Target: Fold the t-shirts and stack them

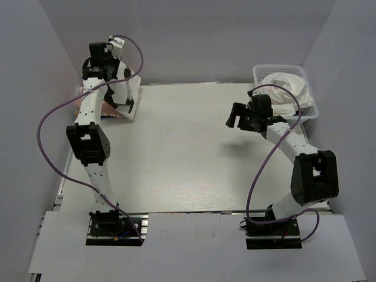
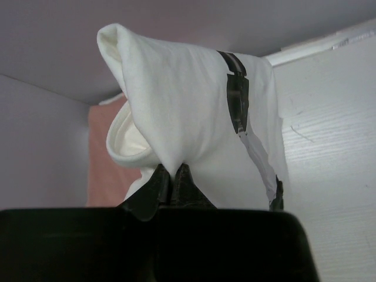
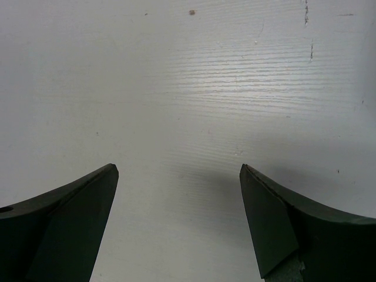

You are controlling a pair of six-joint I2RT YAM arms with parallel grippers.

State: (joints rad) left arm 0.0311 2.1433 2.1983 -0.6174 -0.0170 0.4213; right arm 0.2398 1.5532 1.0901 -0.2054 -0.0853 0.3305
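The pink item can be seen on the wall side of the white t-shirt, so the robot's left gripper should keep going toward the corner until the t-shirt covers it.
A white t-shirt with a dark printed strip hangs bunched from my left gripper, whose jaws are shut on a pinched fold of it. From above, this t-shirt dangles at the table's far left corner under the left gripper. Another white t-shirt lies crumpled in the basket at the far right. My right gripper hovers over the table left of the basket. In the wrist view the right gripper is open, with only bare tabletop between its fingers.
A white lattice basket stands at the far right corner. A flat pink item lies at the far left corner beneath the hanging shirt, also visible as the pink item. Grey walls enclose the white table on three sides.
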